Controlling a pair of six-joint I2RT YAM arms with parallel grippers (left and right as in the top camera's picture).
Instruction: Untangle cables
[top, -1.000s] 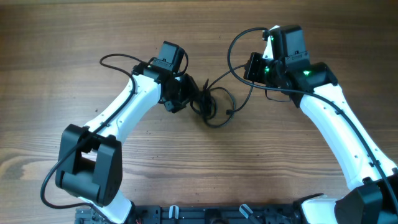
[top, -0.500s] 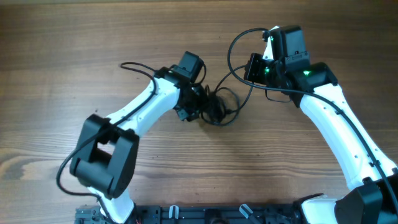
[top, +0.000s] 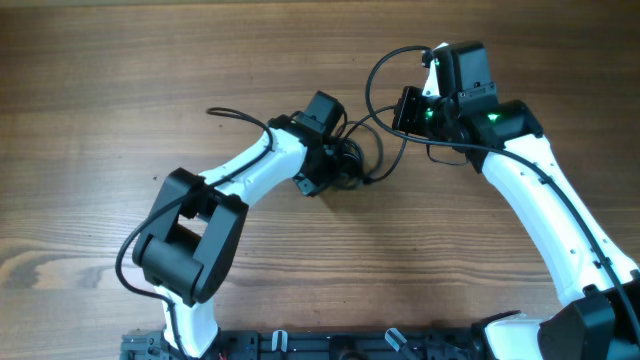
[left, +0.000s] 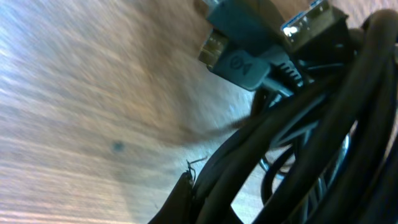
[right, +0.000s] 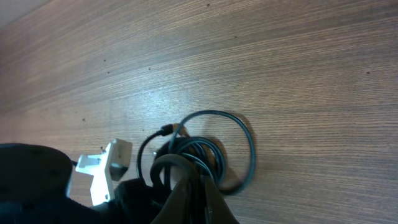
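Note:
The cord at my right gripper (top: 369, 122) is leading into the coiled bundle (top: 350, 162). My left gripper should hold the bundle up while my right gripper pulls out cords.
The cables (top: 362, 158) lie as a tangled black bundle on the wooden table between the two arms. My left gripper (top: 340, 168) is pressed into the bundle's left side and shut on it. In the left wrist view the cords (left: 311, 137) crowd against my left gripper (left: 205, 202), with two plug ends (left: 249, 59) above. My right gripper (top: 408, 115) is shut on one cord that runs down to the bundle. The right wrist view has my right gripper (right: 200, 190) pinching a cord above the coiled cables (right: 250, 146).
The left arm's white link (top: 250, 170) stretches diagonally from its base (top: 185, 240). The right arm (top: 540, 200) runs down the right side. The left gripper's white camera mount (right: 106, 168) shows in the right wrist view. Bare wood table (top: 120, 80) surrounds the bundle.
The left arm swung right into the cable bundle and its gripper closed on the cords. The bundle shifted slightly right. The right arm stayed still.

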